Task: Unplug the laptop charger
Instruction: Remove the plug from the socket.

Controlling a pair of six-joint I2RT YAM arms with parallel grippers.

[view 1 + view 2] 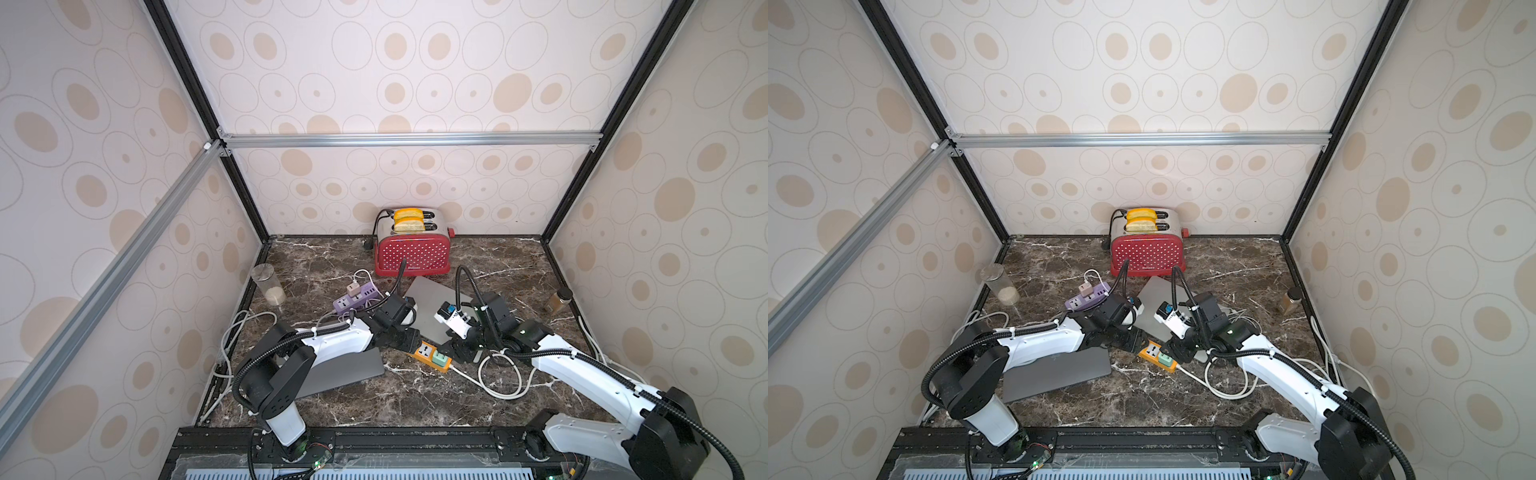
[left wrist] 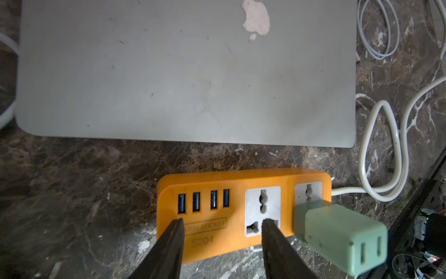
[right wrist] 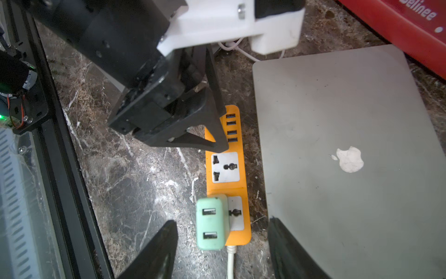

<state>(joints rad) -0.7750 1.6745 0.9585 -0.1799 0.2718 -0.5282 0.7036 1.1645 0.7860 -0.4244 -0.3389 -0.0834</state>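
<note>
With the mint-green charger in the strip's end socket (image 3: pixel 235 213) beyond my left gripper's fingers, my right gripper should pull the charger (image 1: pixel 440 360) out while my left gripper steadies the strip.
A mint-green charger (image 3: pixel 210 222) is plugged into the end socket of an orange power strip (image 3: pixel 226 190), also seen as charger (image 1: pixel 439 356) and strip (image 1: pixel 426 349) in a top view. A closed silver laptop (image 3: pixel 337 120) lies right beside the strip. My right gripper (image 3: pixel 222 221) hangs open over the charger, one finger on each side, with a gap to both. My left gripper (image 2: pixel 223 222) is open too. Its tips are down at the strip's (image 2: pixel 217 183) top face, one by the USB ports and one at the middle socket. The charger (image 2: pixel 337 236) sits just beside them.
A red toaster (image 1: pixel 411 253) with bread stands at the back. A purple power strip (image 1: pixel 357 297) with a pink plug lies left of the laptop (image 1: pixel 432 307). A dark laptop (image 1: pixel 345 372) lies under my left arm. White cable loops (image 1: pixel 503 374), a glass jar (image 1: pixel 269 284) and a spice jar (image 1: pixel 559 301) are around.
</note>
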